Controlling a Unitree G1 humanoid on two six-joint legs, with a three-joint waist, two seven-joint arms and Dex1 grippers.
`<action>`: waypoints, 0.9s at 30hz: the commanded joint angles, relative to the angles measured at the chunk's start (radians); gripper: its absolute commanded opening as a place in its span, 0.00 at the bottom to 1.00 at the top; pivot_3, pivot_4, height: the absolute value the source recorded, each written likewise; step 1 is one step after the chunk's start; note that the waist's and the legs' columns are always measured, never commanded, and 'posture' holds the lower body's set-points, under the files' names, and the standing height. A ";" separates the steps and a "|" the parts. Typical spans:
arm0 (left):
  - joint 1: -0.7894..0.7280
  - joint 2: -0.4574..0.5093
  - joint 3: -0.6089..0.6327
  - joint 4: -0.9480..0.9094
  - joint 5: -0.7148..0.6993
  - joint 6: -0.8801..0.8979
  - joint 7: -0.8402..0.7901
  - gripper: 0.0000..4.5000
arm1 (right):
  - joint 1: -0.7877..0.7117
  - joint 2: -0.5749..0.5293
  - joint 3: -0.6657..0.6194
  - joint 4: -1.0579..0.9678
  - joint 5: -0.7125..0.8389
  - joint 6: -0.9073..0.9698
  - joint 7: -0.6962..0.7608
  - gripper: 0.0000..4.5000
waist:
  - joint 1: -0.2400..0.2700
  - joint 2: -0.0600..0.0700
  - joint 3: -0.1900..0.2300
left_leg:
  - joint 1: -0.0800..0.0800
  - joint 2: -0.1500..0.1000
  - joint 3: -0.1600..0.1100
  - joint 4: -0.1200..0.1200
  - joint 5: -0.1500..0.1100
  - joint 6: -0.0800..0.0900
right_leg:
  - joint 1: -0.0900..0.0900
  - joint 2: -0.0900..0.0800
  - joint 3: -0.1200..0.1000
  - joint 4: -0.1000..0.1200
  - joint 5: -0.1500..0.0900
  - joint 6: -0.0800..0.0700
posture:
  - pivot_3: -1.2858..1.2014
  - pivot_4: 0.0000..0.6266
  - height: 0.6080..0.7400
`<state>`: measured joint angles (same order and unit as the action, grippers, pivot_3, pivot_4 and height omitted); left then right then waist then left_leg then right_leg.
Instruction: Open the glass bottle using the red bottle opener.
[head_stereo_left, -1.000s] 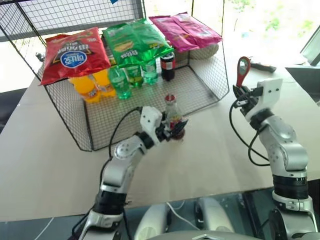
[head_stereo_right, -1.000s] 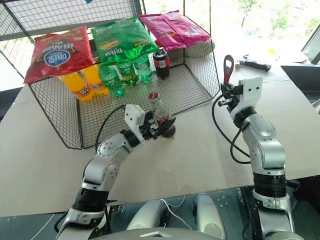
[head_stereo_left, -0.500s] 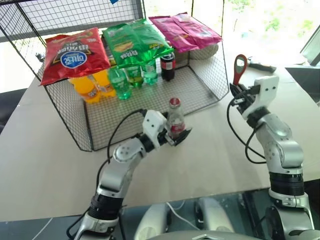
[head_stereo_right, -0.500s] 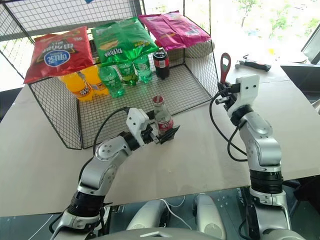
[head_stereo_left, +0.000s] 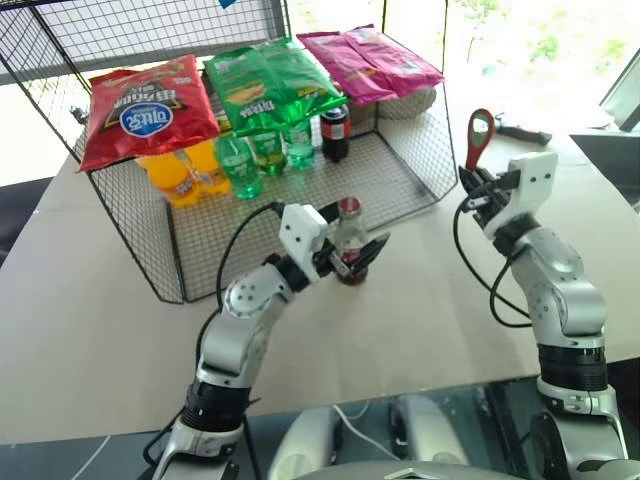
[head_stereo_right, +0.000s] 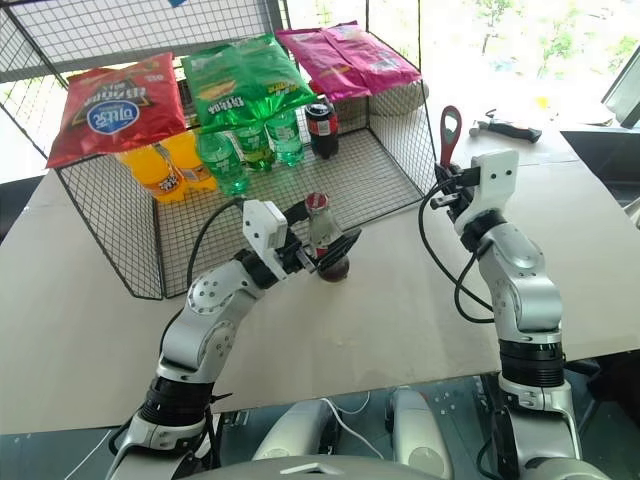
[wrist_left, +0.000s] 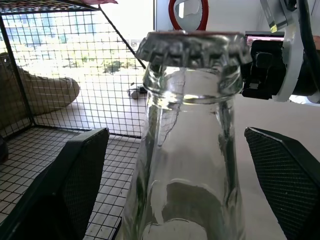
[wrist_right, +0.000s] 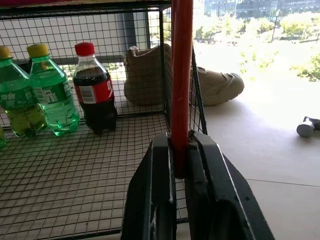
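My left gripper should clamp higher on the neck (wrist_left: 192, 120) before my right gripper tips the opener onto the cap, because my left gripper is open around the glass bottle's shoulder (wrist_left: 182, 200).
The glass bottle (head_stereo_left: 348, 218), capped and with a red label band, stands upright on the table just in front of the wire basket. My left gripper (head_stereo_left: 352, 255) is open, with its fingers (wrist_left: 70, 185) on either side of the bottle's shoulder and a gap on each side. The crimped cap and clear neck of the bottle (wrist_left: 192, 150) show close up in the left wrist view. My right gripper (head_stereo_left: 482, 187) is held up to the right of the bottle. It is shut on the handle of the red bottle opener (head_stereo_left: 480, 135), whose ring head points upward. The opener's handle (wrist_right: 181, 75) is clamped between the pads.
A black wire basket (head_stereo_left: 190, 250) opens toward me behind the bottle. It holds orange bottles (head_stereo_left: 180, 175), green bottles (head_stereo_left: 265, 150) and a dark cola bottle (head_stereo_left: 335, 130), with snack bags (head_stereo_left: 150, 105) on top. A dark tool (head_stereo_left: 525, 132) lies at the far right of the table.
The bottle has gone from leaning in my left gripper to standing upright on the table. The left gripper has opened and risen toward the bottle's neck. The right arm is almost still.
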<state>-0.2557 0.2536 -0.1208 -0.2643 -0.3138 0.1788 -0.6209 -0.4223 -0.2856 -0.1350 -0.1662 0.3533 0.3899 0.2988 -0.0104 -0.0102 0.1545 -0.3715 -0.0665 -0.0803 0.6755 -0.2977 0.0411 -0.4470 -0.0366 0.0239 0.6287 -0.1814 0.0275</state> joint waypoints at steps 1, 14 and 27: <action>-0.006 -0.001 0.012 -0.036 -0.026 -0.025 -0.015 1.00 | -0.030 0.003 -0.005 -0.017 0.000 -0.026 0.004 0.00 | 0.000 0.000 0.000 | 0.000 0.000 0.000 0.000 0.000 0.000 | 0.000 0.000 0.000 0.000 0.000 0.000 | 0.52 0.24 0.96; 0.000 -0.018 0.012 -0.008 -0.024 -0.067 -0.006 0.88 | -0.023 0.006 0.009 -0.024 -0.009 -0.030 0.015 0.00 | 0.000 0.000 0.000 | 0.000 0.000 0.000 0.000 0.000 0.000 | 0.000 0.000 0.000 0.000 0.000 0.000 | 0.52 0.24 0.96; 0.030 0.000 0.001 0.026 0.021 -0.093 0.002 0.40 | 0.024 -0.070 0.162 -0.080 -0.156 -0.113 0.098 0.00 | 0.000 0.001 -0.001 | 0.002 0.000 0.002 0.000 0.000 0.000 | 0.001 0.001 0.000 0.001 0.000 0.000 | 0.52 0.24 0.96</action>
<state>-0.2437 0.2464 -0.1148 -0.2537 -0.3136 0.0885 -0.6241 -0.4056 -0.3311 -0.0189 -0.1797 0.2536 0.3426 0.3646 -0.0108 -0.0095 0.1532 -0.3696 -0.0663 -0.0787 0.6755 -0.2977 0.0411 -0.4464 -0.0359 0.0233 0.6296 -0.1814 0.0275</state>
